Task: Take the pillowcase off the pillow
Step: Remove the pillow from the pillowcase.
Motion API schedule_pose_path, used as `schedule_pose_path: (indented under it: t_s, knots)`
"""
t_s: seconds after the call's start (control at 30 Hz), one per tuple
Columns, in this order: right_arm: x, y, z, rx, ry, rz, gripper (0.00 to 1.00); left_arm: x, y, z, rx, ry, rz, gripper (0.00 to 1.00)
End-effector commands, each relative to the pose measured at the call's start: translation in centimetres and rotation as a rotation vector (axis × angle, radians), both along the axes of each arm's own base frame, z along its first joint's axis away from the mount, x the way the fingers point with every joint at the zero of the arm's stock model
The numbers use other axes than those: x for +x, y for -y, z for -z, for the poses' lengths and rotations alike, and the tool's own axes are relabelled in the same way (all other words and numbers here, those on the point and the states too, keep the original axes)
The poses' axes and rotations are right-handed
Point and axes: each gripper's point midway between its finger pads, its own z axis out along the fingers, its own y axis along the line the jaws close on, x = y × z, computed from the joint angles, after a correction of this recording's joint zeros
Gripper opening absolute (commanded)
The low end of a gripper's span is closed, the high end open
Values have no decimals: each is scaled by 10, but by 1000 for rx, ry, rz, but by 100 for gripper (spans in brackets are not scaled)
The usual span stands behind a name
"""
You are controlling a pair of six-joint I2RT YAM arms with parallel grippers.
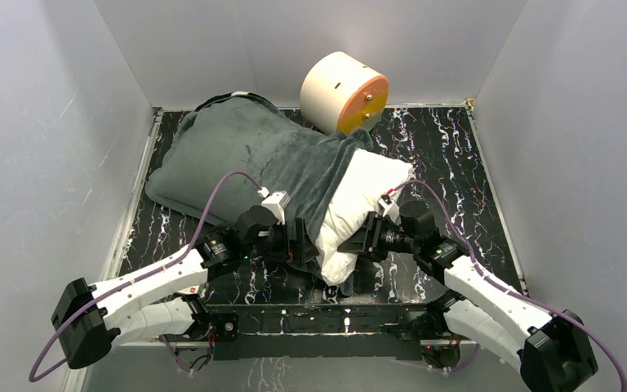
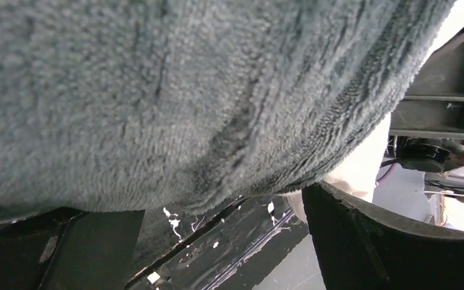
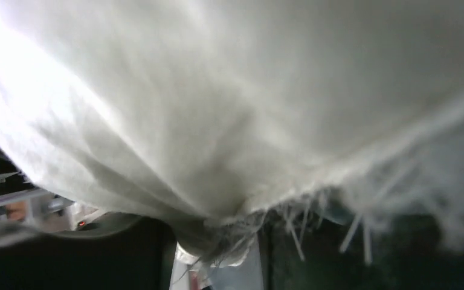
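Observation:
The pillowcase is bunched up at its open end point(image 1: 326, 194) next to my left gripper. I should move my left gripper along the pillowcase's near edge point(image 1: 189, 214) toward the closed end of the pillowcase.
The dark grey pillowcase point(image 1: 245, 155) covers most of the pillow, and only its plain grey face shows. The white pillow point(image 1: 367, 192) sticks out of its near right end. My left gripper point(image 1: 306, 249) sits at the pillowcase's near edge and is open. In the left wrist view the plush pillowcase point(image 2: 187, 90) hangs over the wide gap of the left gripper point(image 2: 223, 241). My right gripper point(image 1: 351, 243) is at the pillow's near corner. In the right wrist view, creased pillow point(image 3: 248, 90) fabric bunches between the fingers of the right gripper point(image 3: 217, 254), which is shut on it.
A cream-and-orange cylinder point(image 1: 344, 92) lies at the back, just behind the pillowcase. The black marbled tabletop point(image 1: 449, 163) shows to the right of the pillow. White walls close in the left, back and right sides.

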Motion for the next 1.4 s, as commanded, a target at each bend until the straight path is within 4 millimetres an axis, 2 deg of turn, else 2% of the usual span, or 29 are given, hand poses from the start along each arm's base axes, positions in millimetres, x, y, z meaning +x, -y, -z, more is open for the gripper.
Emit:
schedule_pose_path:
  t_s: [0.0,0.1,0.17,0.3,0.4,0.43,0.6,0.73,0.97,1.03,1.1,1.17,1.27,1.37]
  knots:
    - [39,5,-15,-66,99,181,41,6,18,-5,-89,24,1,94]
    - [51,9,-27,-46,148,251,23,11,23,6,-91,27,-14,82]
    - [54,9,-35,-31,167,268,15,13,25,13,-76,33,-26,66]
    - [55,14,-32,-66,149,288,5,17,27,11,-73,84,-33,34]
    - [56,20,-29,-102,142,313,0,19,24,12,-48,114,-26,4]
    - [58,25,-28,-130,150,330,0,19,21,14,-26,119,-29,0]
    - [79,59,-45,-282,256,479,0,24,-8,24,131,152,-64,0]
    - [91,84,-64,-389,330,571,0,36,-50,27,298,203,-189,0]
    - [100,127,-73,-584,378,700,0,46,-133,15,581,268,-457,0]
    - [101,132,-76,-595,384,713,0,44,-144,15,624,271,-478,0]
    - [100,126,-77,-567,389,695,0,41,-145,18,627,257,-474,0]
    - [99,114,-76,-514,387,655,0,38,-136,23,587,231,-448,0]
    - [95,96,-68,-453,360,583,0,33,-97,24,432,203,-314,0]
    - [91,85,-57,-423,321,536,0,27,-56,12,259,174,-203,27]
